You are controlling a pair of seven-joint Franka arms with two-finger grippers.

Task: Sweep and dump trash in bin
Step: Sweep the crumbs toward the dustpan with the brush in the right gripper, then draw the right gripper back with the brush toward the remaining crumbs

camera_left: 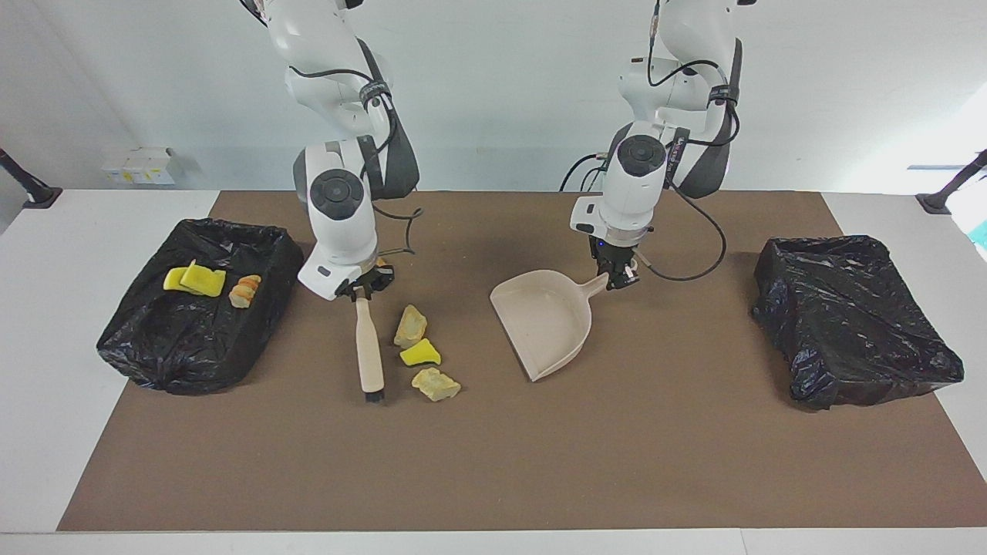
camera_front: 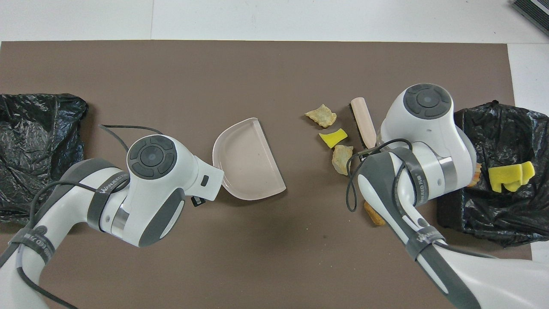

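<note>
The brush point(camera_front: 363, 121) is on the bin side of the scraps, so next my right gripper turns around and sweeps the scraps toward the dustpan's opening point(camera_front: 270, 156).
Three scraps of trash lie on the brown mat: a tan chunk point(camera_left: 410, 324) point(camera_front: 321, 116), a yellow sponge piece point(camera_left: 420, 353) point(camera_front: 333, 137) and another tan chunk point(camera_left: 436, 383) point(camera_front: 342, 159). A brown nugget point(camera_front: 374, 214) lies nearer the robots, partly under the right arm. My right gripper point(camera_left: 362, 291) is shut on the beige brush point(camera_left: 368, 347) point(camera_front: 363, 120), which lies low beside the scraps, toward the right arm's end. My left gripper point(camera_left: 619, 276) is shut on the handle of the beige dustpan point(camera_left: 547, 324) point(camera_front: 248, 165), whose mouth faces the scraps.
A black-bagged bin point(camera_left: 154, 354) point(camera_front: 493, 214) at the right arm's end holds yellow sponge pieces point(camera_left: 197, 279) point(camera_front: 510, 177) and a tan piece point(camera_left: 245, 291). A second black-bagged bin point(camera_left: 856, 324) point(camera_front: 34, 141) stands at the left arm's end.
</note>
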